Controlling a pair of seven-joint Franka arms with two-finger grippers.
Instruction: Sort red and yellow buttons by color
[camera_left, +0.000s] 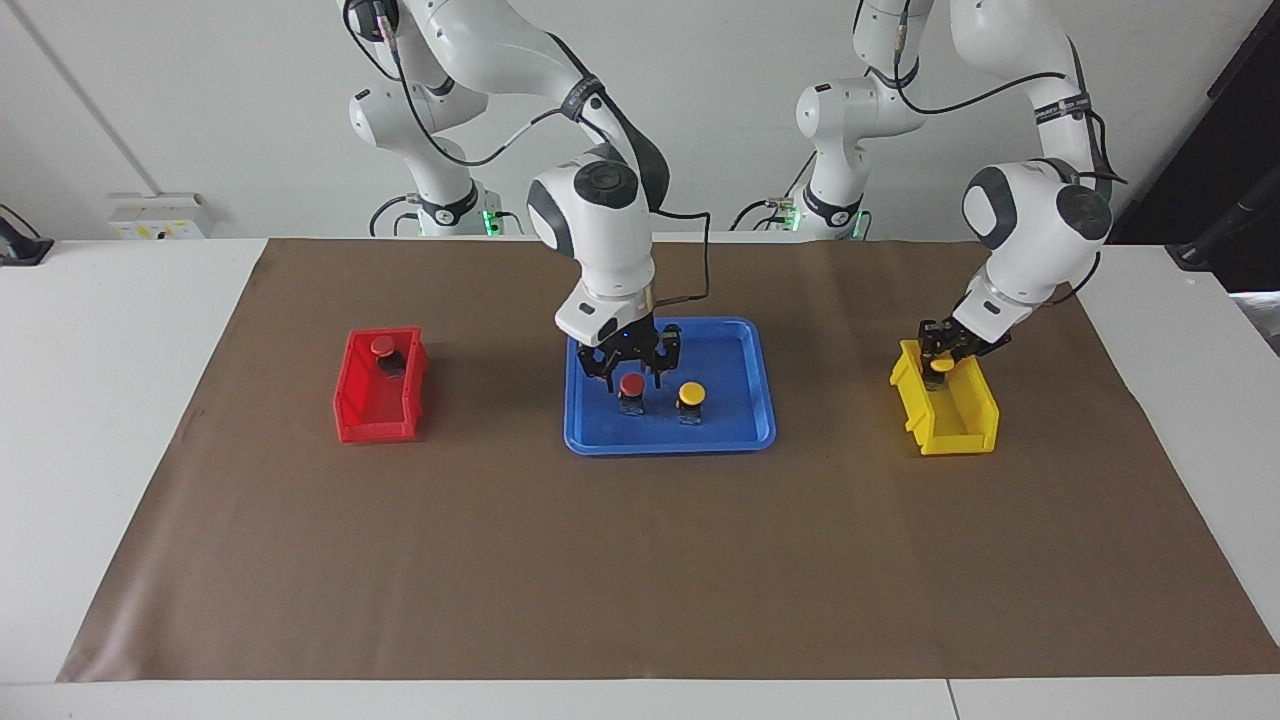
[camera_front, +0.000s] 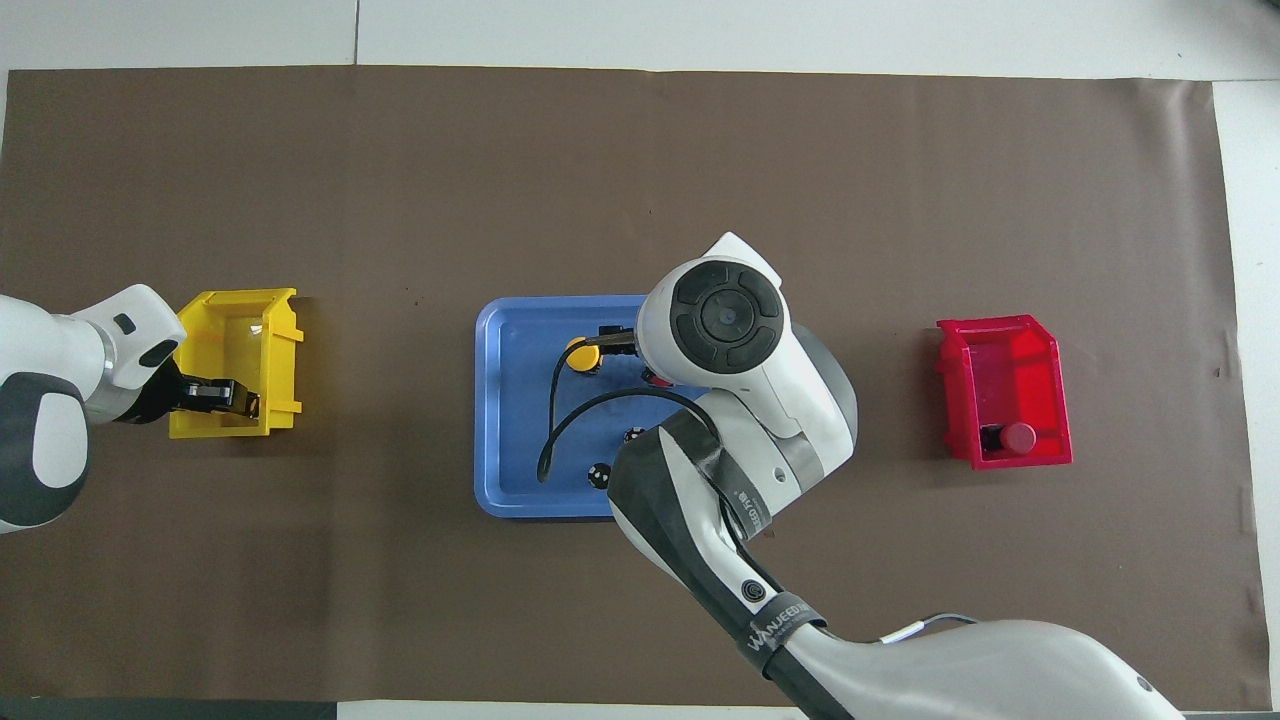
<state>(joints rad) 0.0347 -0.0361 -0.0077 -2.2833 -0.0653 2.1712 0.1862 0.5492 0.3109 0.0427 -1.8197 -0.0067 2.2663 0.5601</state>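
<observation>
My gripper will carry the tray's red button (camera_front: 657, 380) to the red bin, and it should end up standing upright, because the button (camera_front: 1012, 438) already in the red bin stands with its red cap on top.
A red button (camera_left: 631, 387) and a yellow button (camera_left: 691, 392) stand side by side in the blue tray (camera_left: 740, 432). My right gripper (camera_left: 632, 376) hangs open just above the red button, one finger on each side of its cap. From overhead the right arm hides this gripper and most of that button; the tray's yellow button (camera_front: 581, 352) shows. Another red button (camera_left: 382, 346) lies in the red bin (camera_left: 372, 425). My left gripper (camera_left: 938, 350) is shut on a second yellow button (camera_left: 940, 365) over the robots' end of the yellow bin (camera_left: 962, 432).
Two dark cylinders (camera_front: 598, 476) without coloured caps stand in the tray nearer the robots, partly under the right arm. The red bin (camera_front: 1000, 345) is at the right arm's end of the brown mat, the yellow bin (camera_front: 235, 312) at the left arm's end.
</observation>
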